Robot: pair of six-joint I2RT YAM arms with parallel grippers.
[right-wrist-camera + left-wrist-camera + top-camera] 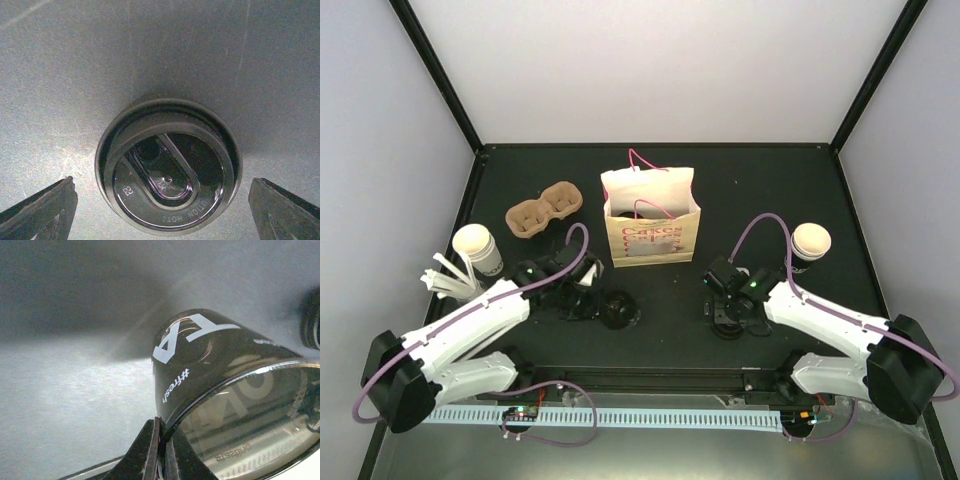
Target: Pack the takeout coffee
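My left gripper needs to stand the cup upright between my grippers and free its rim first, because it is pinching the tilted black cup's rim (184, 411), where the lid must sit.
Two takeout coffee cups with cream-white tops stand apart, one at the left (480, 246) and one at the right (811, 243). The brown two-pocket tray (545, 210) lies behind the left one, with nothing in its pockets. My left gripper (584, 300) (163, 432) is shut on the rim of a black printed cup (618, 311) (210, 365) with white lettering, which lies tilted low over the table. My right gripper (728, 318) (161, 181) hangs open straight above a black lid (169, 165) lying flat on the table. Its fingers stand wide on either side of the lid, not touching it.
A paper bag (651, 226) with pink handles stands open at the middle back. A bundle of white sticks (445, 278) lies by the left cup. The dark table ends at walls on the left, right and back.
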